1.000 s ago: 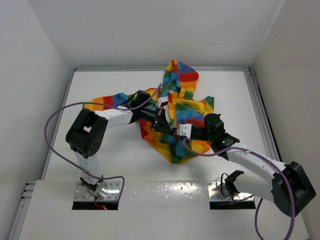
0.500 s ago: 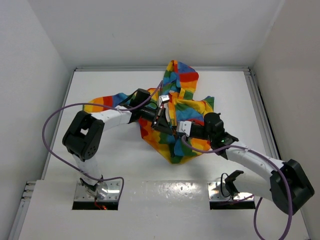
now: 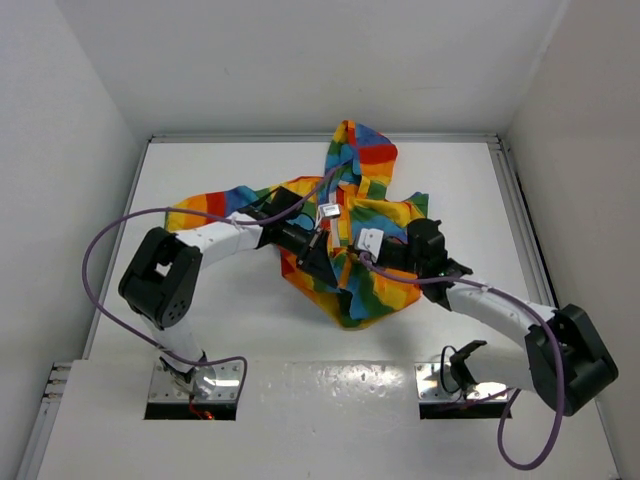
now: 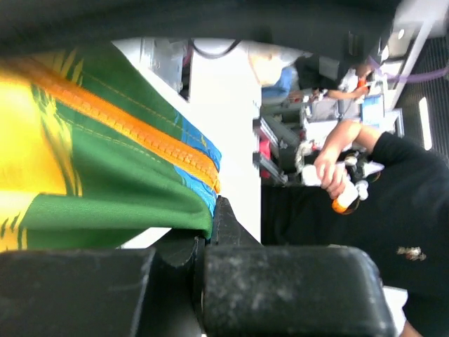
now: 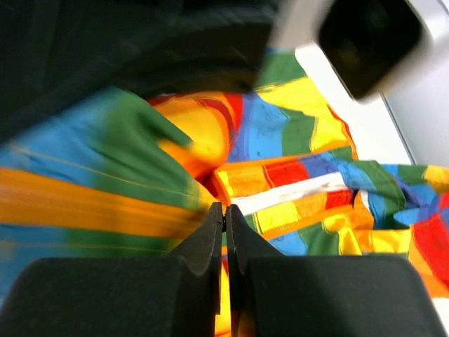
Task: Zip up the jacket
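Note:
My left gripper is holding the hem at the orange zipper's bottom end [image 4: 203, 174]. My right gripper should keep pulling toward the hood [image 3: 362, 155] until the zipper is fully closed.
The rainbow-striped jacket [image 3: 385, 215] lies crumpled mid-table, its hood toward the back. My left gripper [image 3: 322, 258] reaches in from the left and is shut on the jacket's front. In the left wrist view, a green fold [image 4: 105, 182] runs down between the left gripper [image 4: 208, 228] jaws, just under the orange zipper tape [image 4: 133, 130]. My right gripper [image 3: 352, 262] comes in from the right and is close to the left one over the cloth. In the right wrist view, the right gripper [image 5: 224, 208] is shut with its tips against the jacket [image 5: 295, 133] by an orange edge. The zipper pull is pinched between its jaws.
The white table [image 3: 200, 320] is boxed in by white walls, with a raised rail [image 3: 510, 190] along its right side. A purple cable [image 3: 110, 240] loops off the left arm. A person in black [image 4: 351, 189] is seen past the table edge.
The right gripper has moved slightly toward the back over the jacket and kept its jaws shut. The left arm has shifted slightly, and the cloth between the grippers has been drawn out as they part.

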Robot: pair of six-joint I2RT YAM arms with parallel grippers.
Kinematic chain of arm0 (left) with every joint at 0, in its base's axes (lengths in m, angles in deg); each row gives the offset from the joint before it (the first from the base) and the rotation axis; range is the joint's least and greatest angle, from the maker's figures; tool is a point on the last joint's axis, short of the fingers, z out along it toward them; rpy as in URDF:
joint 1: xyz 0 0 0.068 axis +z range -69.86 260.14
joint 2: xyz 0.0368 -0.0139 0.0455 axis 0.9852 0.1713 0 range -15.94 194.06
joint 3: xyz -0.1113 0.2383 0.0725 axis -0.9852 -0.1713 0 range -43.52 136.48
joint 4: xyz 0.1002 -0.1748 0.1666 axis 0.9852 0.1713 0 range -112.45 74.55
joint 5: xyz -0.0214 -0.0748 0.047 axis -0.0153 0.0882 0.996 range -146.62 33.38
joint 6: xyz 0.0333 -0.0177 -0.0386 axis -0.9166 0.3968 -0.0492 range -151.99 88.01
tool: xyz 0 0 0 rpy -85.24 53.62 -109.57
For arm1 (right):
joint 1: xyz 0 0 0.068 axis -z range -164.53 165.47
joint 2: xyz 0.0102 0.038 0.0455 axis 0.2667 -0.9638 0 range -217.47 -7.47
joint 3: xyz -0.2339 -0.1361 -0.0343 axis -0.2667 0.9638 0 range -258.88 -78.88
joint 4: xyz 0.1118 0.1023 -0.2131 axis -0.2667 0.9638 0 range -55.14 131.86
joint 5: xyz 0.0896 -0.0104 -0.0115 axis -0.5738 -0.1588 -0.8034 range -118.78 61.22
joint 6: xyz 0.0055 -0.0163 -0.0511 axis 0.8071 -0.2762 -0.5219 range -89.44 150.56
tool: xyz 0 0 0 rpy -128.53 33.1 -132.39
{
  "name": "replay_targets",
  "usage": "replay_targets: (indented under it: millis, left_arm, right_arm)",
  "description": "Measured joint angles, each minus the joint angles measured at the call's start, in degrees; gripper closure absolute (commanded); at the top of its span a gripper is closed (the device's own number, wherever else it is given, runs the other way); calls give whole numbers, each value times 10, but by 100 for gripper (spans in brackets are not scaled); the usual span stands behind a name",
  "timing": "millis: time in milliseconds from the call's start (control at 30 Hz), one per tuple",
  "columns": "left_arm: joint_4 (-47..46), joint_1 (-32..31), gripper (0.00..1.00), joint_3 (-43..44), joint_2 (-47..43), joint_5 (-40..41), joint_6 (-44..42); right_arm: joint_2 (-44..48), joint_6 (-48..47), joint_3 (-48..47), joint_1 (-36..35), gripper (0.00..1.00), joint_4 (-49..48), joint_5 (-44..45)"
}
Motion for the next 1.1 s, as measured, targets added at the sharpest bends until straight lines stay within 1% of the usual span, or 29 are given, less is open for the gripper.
replay_targets:
  millis: [100, 167, 233, 333, 433, 533, 800, 900, 1100]
  left_arm:
    - [101, 6, 100, 12, -6, 2, -92]
    - [193, 9, 100, 38, -6, 18, -177]
    - [264, 12, 100, 62, -6, 33, -255]
    - [338, 14, 100, 75, -13, 63, -341]
    - [385, 17, 100, 71, -34, 101, -393]
    - [395, 19, 100, 57, -80, 149, -417]
    - [389, 24, 100, 16, -205, 279, -444]
    - [389, 37, 100, 8, -227, 316, -452]
    - [388, 91, 100, 4, -258, 385, -468]
  right_arm:
    - [-16, 7, -9, 16, 100, -1, 0]
    - [-33, 16, -17, 33, 100, -5, 2]
    - [-50, 28, -28, 51, 100, -8, 3]
    - [-80, 43, -46, 82, 100, -15, 4]
    - [-117, 58, -70, 120, 100, -19, 0]
    - [-163, 68, -103, 158, 100, -22, 0]
    - [-244, 72, -217, 237, 100, -13, 13]
    - [-273, 71, -262, 264, 100, -13, 22]
    - [-334, 56, -336, 318, 100, -7, 43]
